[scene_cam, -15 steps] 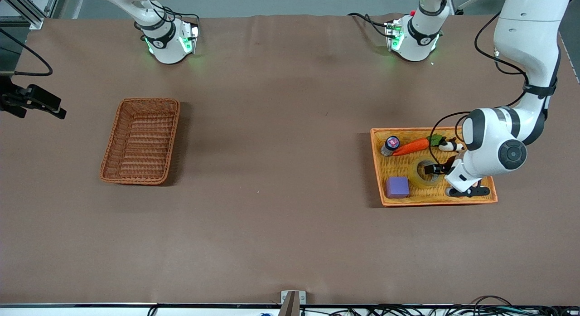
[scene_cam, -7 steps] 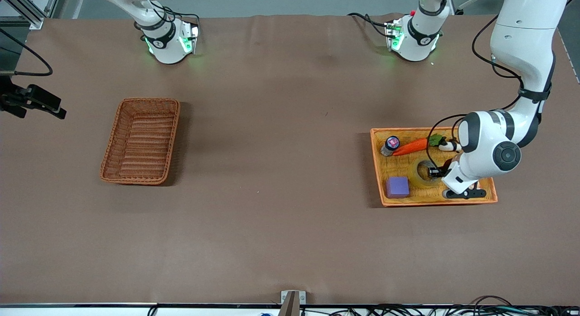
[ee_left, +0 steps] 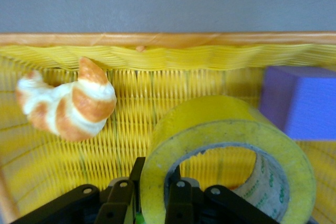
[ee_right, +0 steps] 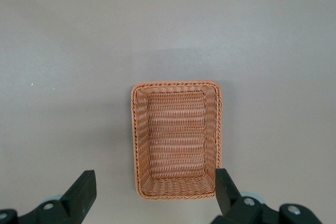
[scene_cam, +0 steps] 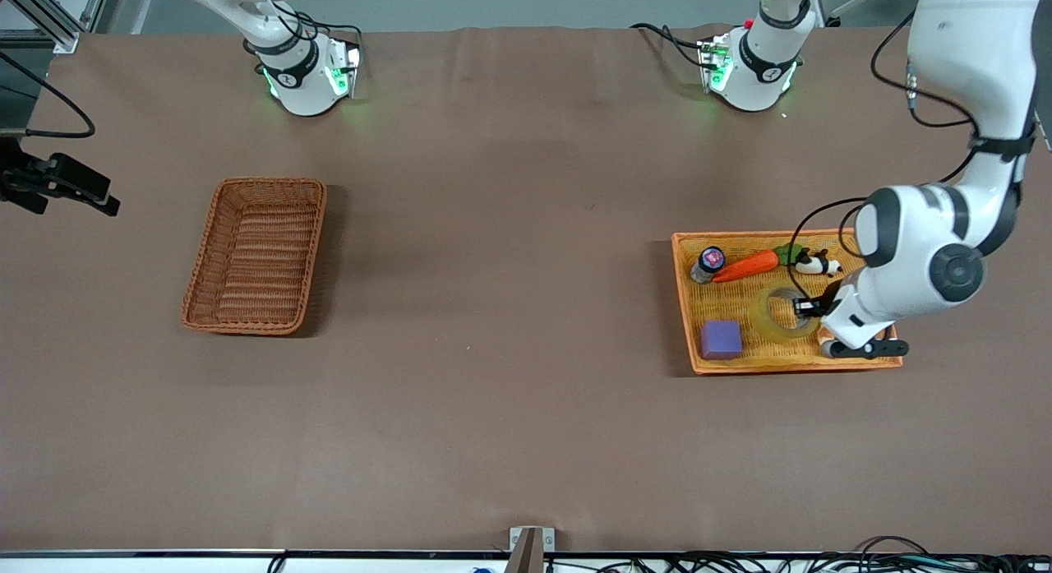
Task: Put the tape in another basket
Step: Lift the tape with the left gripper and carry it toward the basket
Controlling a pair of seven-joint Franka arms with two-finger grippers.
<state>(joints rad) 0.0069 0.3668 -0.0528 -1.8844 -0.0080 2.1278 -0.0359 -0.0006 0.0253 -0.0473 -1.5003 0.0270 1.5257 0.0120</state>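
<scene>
I should continue to move the tape until it rests on open table near the basket, as my left gripper has the tape's side clear of the purple block.
The tape is a yellowish ring in the orange-yellow tray at the left arm's end of the table. My left gripper is shut on the ring's wall, one finger inside the hole and one outside. This shows clearly in the left wrist view, with the gripper on the tape, which is tilted over the tray floor. The reddish-brown basket lies empty at the right arm's end. My right gripper is open and empty, high over the basket, and waits.
The tray also holds a purple block, a toy carrot, a small capped bottle, a black-and-white toy and a toy croissant beside the tape. The brown table is bare between the basket and the tray.
My left gripper and the tape have shifted a little toward the left arm's end of the tray, and the left arm's elbow has swung that way. The right arm has not moved.
</scene>
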